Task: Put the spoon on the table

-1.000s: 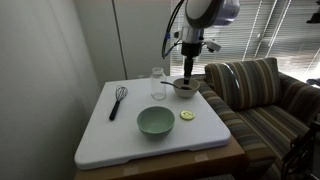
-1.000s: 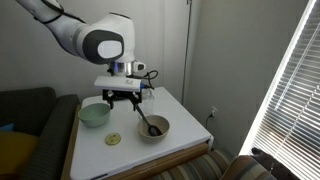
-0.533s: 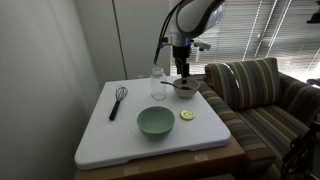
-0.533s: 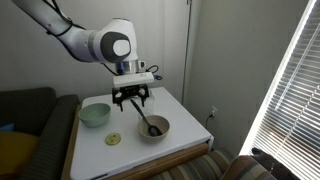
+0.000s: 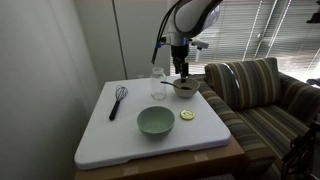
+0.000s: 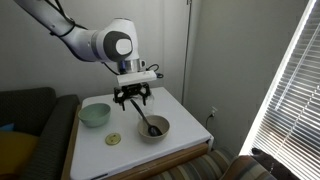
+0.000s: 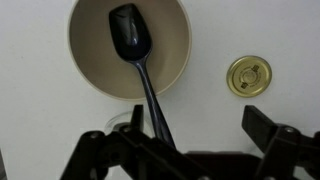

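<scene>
The spoon's handle (image 7: 151, 96) lies at a slant under my gripper's open fingers, so my gripper should turn square to the handle (image 7: 161, 125) and come down around it before it lifts the spoon.
The spoon (image 7: 134, 48) is slim and dark greyish. It lies in a small beige bowl (image 7: 90, 70) with its handle leaning over the rim toward me. In both exterior views the spoon (image 6: 150, 124) rests in this bowl (image 5: 185, 88) near the white table's (image 5: 100, 135) edge by the sofa. My gripper (image 7: 185, 140) is open and hovers above the bowl; the handle passes between the fingers, near one of them, untouched. It also shows in both exterior views (image 5: 181, 68) (image 6: 133, 99).
A green bowl (image 5: 155, 121), a black wire whisk (image 5: 118, 100), a clear glass (image 5: 157, 83) and a round yellow lid (image 7: 248, 74) also stand on the table. A striped sofa (image 5: 260, 95) adjoins the table; window blinds hang behind it.
The arm shifted slightly sideways over the bowl and the wrist turned during the first half second; since then it is nearly still. The spoon has stayed in the bowl.
</scene>
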